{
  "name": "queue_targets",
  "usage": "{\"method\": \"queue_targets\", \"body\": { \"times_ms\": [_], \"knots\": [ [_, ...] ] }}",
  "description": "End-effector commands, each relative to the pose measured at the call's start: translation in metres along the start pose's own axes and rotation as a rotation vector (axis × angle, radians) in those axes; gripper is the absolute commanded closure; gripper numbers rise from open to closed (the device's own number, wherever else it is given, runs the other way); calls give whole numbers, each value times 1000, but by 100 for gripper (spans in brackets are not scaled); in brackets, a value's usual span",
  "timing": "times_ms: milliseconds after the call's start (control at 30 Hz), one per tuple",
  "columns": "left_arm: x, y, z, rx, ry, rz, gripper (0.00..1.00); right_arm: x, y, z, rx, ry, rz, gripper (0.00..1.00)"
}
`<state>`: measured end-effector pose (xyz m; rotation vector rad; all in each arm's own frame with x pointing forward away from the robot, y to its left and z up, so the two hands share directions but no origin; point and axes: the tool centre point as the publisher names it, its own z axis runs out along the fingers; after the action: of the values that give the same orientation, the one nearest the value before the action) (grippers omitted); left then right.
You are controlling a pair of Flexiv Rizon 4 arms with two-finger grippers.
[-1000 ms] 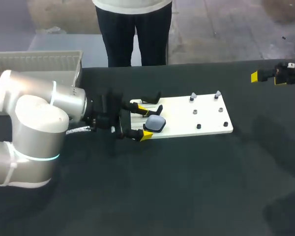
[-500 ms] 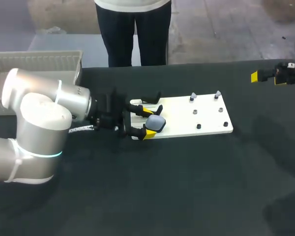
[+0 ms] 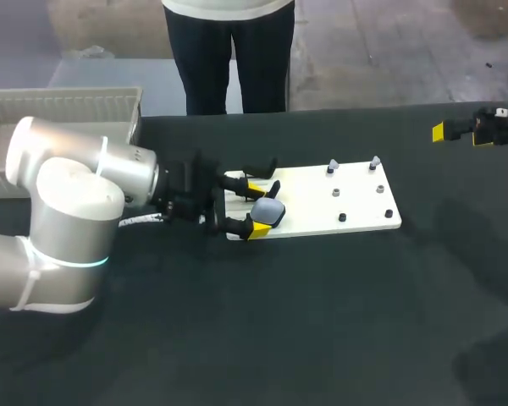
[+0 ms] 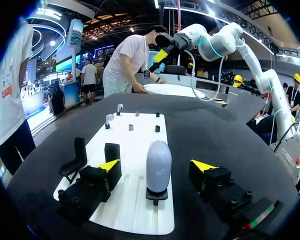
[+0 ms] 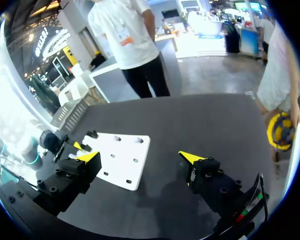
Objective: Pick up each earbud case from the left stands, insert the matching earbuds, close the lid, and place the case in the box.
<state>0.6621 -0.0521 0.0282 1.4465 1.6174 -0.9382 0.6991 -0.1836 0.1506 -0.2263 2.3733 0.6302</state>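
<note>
The robot should expect the slots inside the closed earbud case (image 3: 267,211) to be empty when it swings the case's lid open, because the earbuds (image 3: 333,166) are still on the pegs.
A grey-blue earbud case (image 3: 268,212) stands upright on a small black stand at the near left of the white board (image 3: 356,203). My left gripper (image 3: 252,207) is open and straddles the case. In the left wrist view the case (image 4: 158,165) stands between the yellow-tipped fingers (image 4: 109,165), with a gap on each side. Small earbuds sit on pegs (image 3: 331,167) at the board's right end. My right gripper (image 3: 460,134) hangs open near the table's far right edge, far from the board (image 5: 121,160).
Two empty black stands (image 3: 260,166) stand on the board just beyond the case, also beside my left fingers (image 4: 77,157). A grey box (image 3: 68,106) sits at the table's far left corner. Dark tabletop (image 3: 322,321) stretches in front of the board.
My left arm has slid slightly toward the board, so its fingers now flank the case more fully. The right arm has not moved.
</note>
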Motion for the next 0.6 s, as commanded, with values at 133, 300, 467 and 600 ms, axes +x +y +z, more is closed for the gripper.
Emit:
{"method": "queue_targets", "body": {
  "times_ms": [133, 300, 467, 600],
  "knots": [
    [-2, 3, 3, 8, -5, 13, 16, 0, -1, 1, -3, 0, -1, 0],
    [-1, 5, 3, 8, -5, 12, 15, 0, -1, 1, -3, 0, -1, 0],
    [1, 5, 5, 14, -8, 5, 18, 0, -1, 1, -3, 0, -1, 0],
    [3, 5, 6, 20, -17, 1, 20, 0, -1, 1, -3, 0, -1, 0]
  ]
}}
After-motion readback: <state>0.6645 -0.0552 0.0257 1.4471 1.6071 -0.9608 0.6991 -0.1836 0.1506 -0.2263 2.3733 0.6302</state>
